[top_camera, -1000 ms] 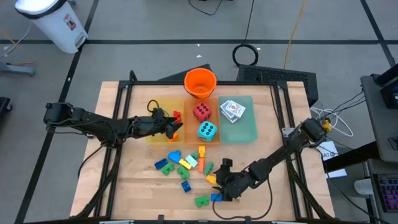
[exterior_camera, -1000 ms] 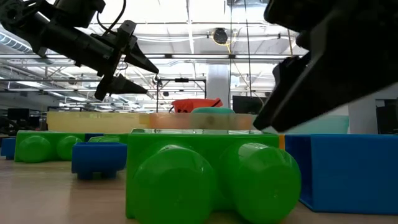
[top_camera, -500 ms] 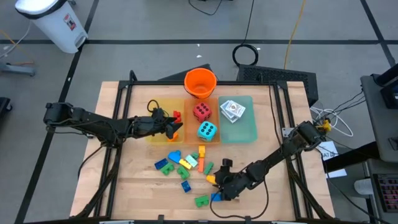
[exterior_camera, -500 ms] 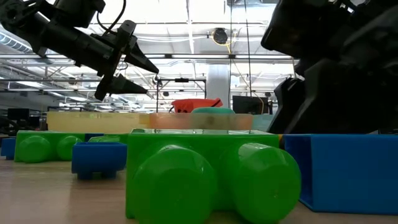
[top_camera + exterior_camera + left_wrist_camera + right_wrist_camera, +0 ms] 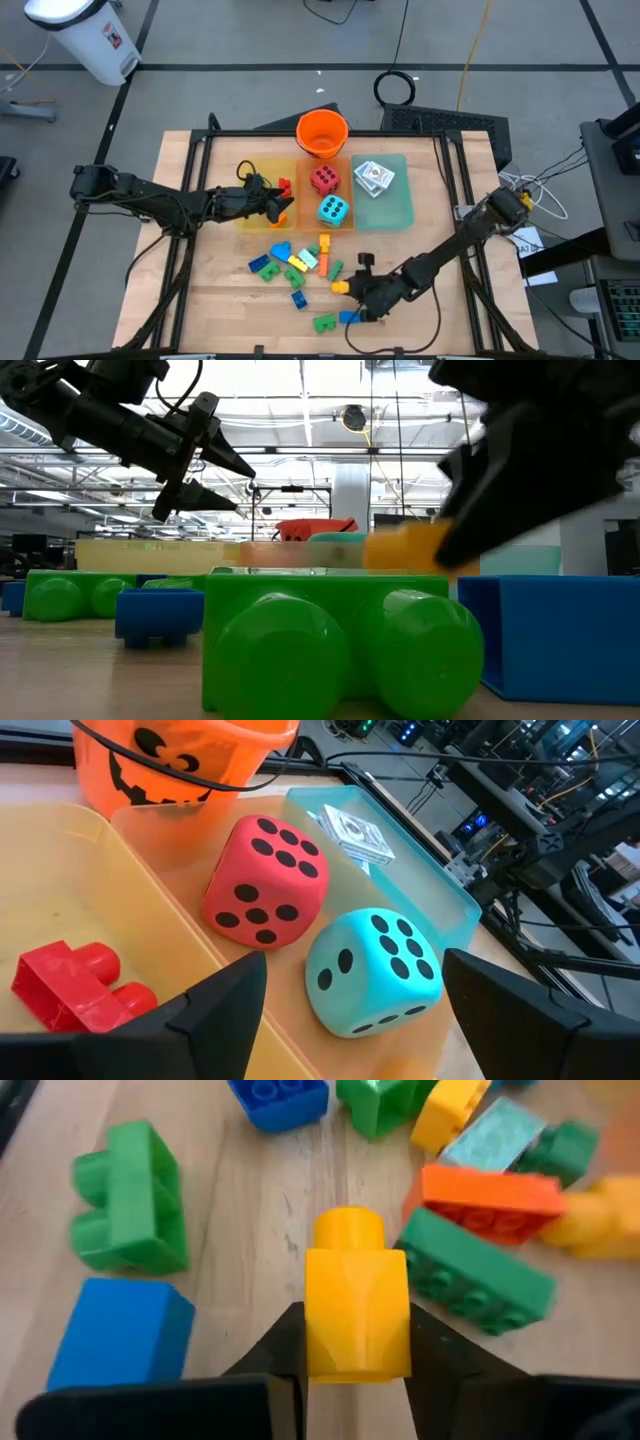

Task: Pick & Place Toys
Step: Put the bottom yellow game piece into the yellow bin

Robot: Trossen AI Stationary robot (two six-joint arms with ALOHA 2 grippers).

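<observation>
The yellow brick's stud end (image 5: pixel 337 287) is free and my left gripper (image 5: pixel 288 204) is open. My right gripper should keep moving the yellow brick there until my left gripper closes.
Multicoloured bricks (image 5: pixel 290 262) lie scattered on the near middle of the wooden table. My right gripper (image 5: pixel 347 288) is among them, shut on a yellow brick (image 5: pixel 357 1305). A green brick (image 5: pixel 324 323) and a blue brick (image 5: pixel 348 317) sit near the front edge. My left gripper (image 5: pixel 284 205) hovers open over the yellow tray (image 5: pixel 255 170), holding nothing. A red brick (image 5: pixel 70 985) lies in that tray. The red die (image 5: pixel 265 880) and teal die (image 5: pixel 372 970) rest in the middle tray. White card packs (image 5: pixel 373 176) lie in the green tray (image 5: pixel 398 208). My right gripper pinches the yellow brick by its two opposite side walls (image 5: pixel 318 1342), one finger on each side, at the end away from its stud. The fingers (image 5: pixel 425 1350) slant down from the table's right. The brick (image 5: pixel 405 548) is held up off the table, stud pointing left.
An orange bucket (image 5: pixel 322 133) stands at the far edge behind the trays. Green (image 5: pixel 130 1210), blue (image 5: pixel 120 1330), orange (image 5: pixel 490 1200) and dark green (image 5: pixel 475 1280) bricks lie close around the held brick. Bare wood lies to the left and right of the bricks.
My right gripper has shut on the yellow brick and raised it a little off the table. The other bricks stay where they were.
</observation>
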